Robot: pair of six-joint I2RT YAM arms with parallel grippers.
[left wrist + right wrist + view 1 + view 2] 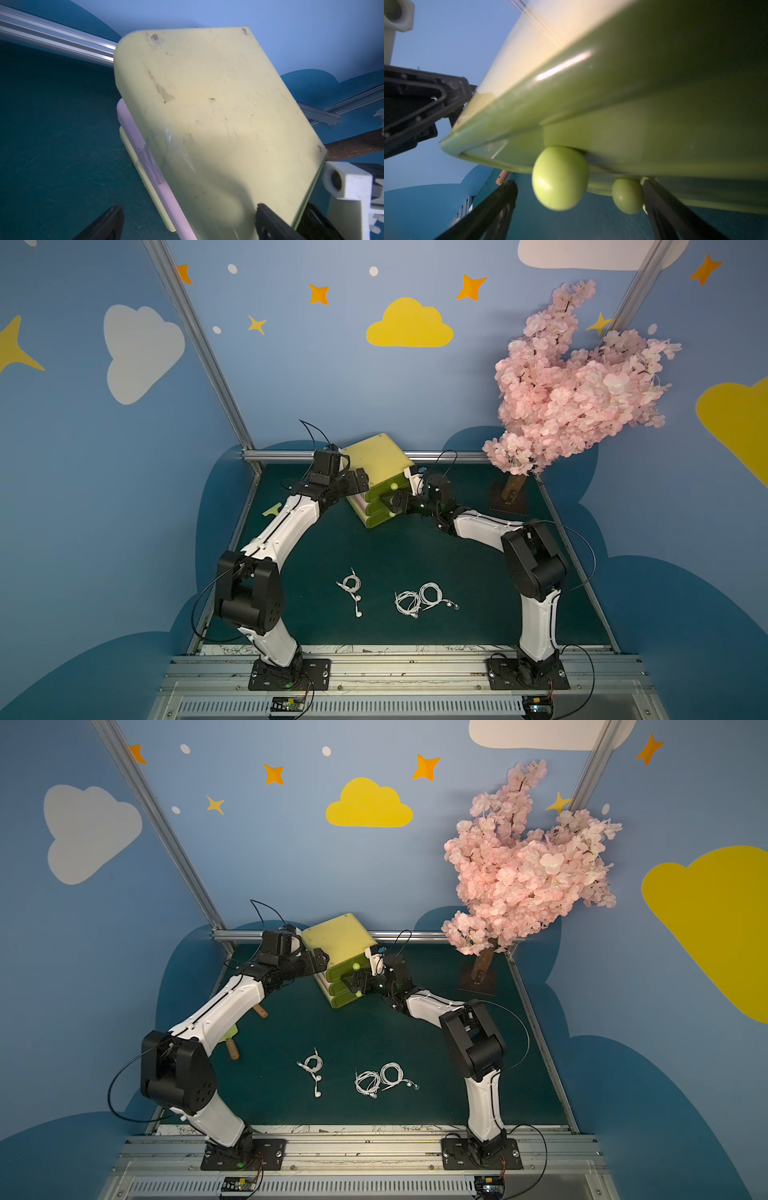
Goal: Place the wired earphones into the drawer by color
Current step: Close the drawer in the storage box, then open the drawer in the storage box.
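Observation:
My right gripper's open fingers span the upper knobs (pixel 560 178), so it should back off and take the bottom knob (pixel 358 993) while my left gripper steadies the chest low down.
Three white wired earphones lie coiled on the green mat near the front: one bundle (pixel 351 585) to the left, and two (pixel 407 601) (pixel 432 593) touching each other. The drawer unit (pixel 376 460) is a yellow-green chest at the back with round green knobs (pixel 560 178). My left gripper (pixel 359 480) is open at the chest's left side; in the left wrist view it (pixel 187 220) has one finger over the chest top (pixel 207 104) and one over the mat. My right gripper (pixel 388 504) is open at the chest's front. In the right wrist view it (pixel 579 212) holds nothing, with two knobs between its fingers.
A pink blossom tree (pixel 577 385) stands on a dark base (pixel 509 499) at the back right. Two pale green tools with wooden handles (pixel 232 1042) lie under my left arm. Aluminium rails (pixel 282 455) edge the mat.

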